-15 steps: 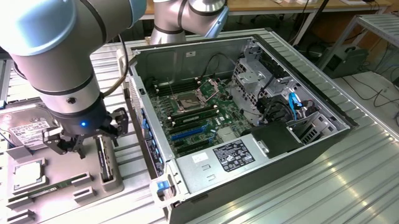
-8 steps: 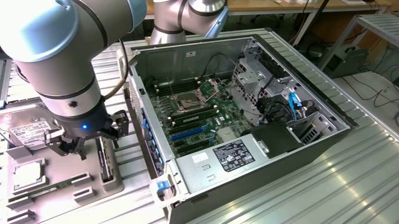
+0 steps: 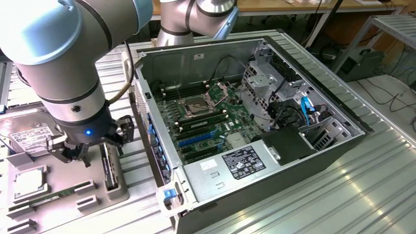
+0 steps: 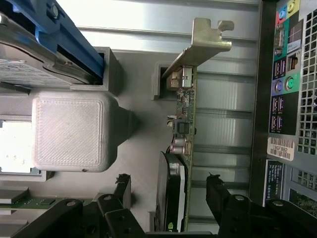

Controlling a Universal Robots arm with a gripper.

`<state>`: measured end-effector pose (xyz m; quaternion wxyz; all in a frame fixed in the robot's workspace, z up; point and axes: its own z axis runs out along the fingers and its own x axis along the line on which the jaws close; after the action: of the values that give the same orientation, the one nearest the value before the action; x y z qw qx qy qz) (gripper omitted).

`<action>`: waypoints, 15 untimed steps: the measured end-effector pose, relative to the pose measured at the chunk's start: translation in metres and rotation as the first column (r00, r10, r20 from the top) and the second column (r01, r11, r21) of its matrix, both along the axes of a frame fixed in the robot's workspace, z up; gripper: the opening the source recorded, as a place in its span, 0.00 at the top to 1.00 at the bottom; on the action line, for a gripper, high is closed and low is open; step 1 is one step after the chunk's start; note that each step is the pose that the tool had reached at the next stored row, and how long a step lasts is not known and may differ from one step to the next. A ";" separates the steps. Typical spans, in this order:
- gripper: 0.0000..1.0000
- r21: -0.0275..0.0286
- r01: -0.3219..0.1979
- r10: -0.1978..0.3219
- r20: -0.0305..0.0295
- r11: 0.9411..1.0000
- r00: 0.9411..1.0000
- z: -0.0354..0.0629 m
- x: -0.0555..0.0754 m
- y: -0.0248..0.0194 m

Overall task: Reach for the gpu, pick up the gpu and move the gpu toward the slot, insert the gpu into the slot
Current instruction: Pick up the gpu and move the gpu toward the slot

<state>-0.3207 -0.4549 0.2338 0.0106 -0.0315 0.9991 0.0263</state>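
Note:
My gripper will lift, and the gpu will then slide straight up and come free, because it stands in an open-topped pocket of the grey fixture.
The gpu stands on edge in a grey fixture, its grey metal bracket at the far end. In the exterior view the gpu is a dark strip beside the case. My gripper is open, with one black finger on one side of the card and the other finger on the other side, neither touching it. My gripper hangs just above the fixture in the exterior view. The blue slot lies on the green motherboard inside the open case.
A silver hard drive with a blue rail sits in the fixture by the gpu. A processor and a green memory stick lie nearby. The case wall and its rear port panel stand close to the gpu.

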 end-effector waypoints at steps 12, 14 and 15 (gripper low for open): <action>0.56 0.000 0.048 -0.048 0.000 0.999 0.999 -0.0005 0.000 0.0000; 0.64 0.000 0.048 -0.048 0.000 0.999 0.999 -0.0005 0.000 0.0000; 0.64 0.000 0.048 -0.048 0.000 0.999 0.999 -0.0004 0.000 0.0000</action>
<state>-0.3205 -0.4549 0.2334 0.0113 -0.0073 0.9996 0.0261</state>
